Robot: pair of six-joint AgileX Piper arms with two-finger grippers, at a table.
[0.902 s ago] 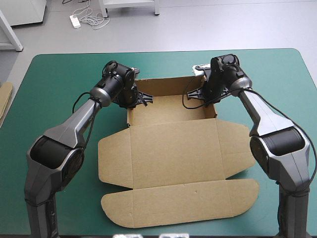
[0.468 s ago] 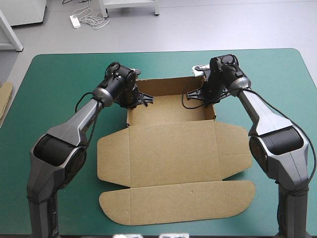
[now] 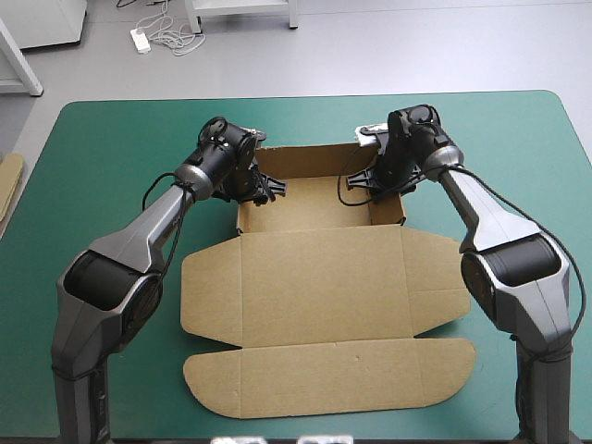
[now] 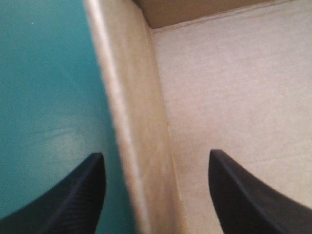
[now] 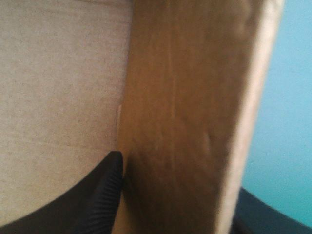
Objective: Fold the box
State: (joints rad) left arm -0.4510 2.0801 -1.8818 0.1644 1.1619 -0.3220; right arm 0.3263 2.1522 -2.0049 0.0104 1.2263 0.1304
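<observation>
I expect the lid [image 3: 326, 289] to trail along flat and open when I pull the tray's side sideways, because it joins the tray along a crease [image 3: 321, 231].
The brown box [image 3: 314, 205] is an open tray at the table's far middle, its lid [image 3: 324, 287] lying flat toward the front. My left gripper [image 3: 264, 188] is at the tray's left wall. In the left wrist view that gripper [image 4: 156, 155] is open and straddles the left wall [image 4: 131, 122], one finger [image 4: 83, 195] over the teal-green cover, the other over the tray floor. My right gripper [image 3: 367, 180] is at the right wall. It [image 5: 180, 175] stands open astride the right wall [image 5: 195, 97], with its inner finger [image 5: 92, 200] close against the board.
An edge of more brown board [image 3: 7, 185] shows at the table's left edge. The lid's rounded front flap [image 3: 333, 379] reaches near the table's front edge. Bare teal-green cover [image 3: 111, 157] lies on both sides of the box.
The flat lid and its front flap have slid slightly toward the front left. Both grippers stay at the tray's side walls, the right one shifted a little inward.
</observation>
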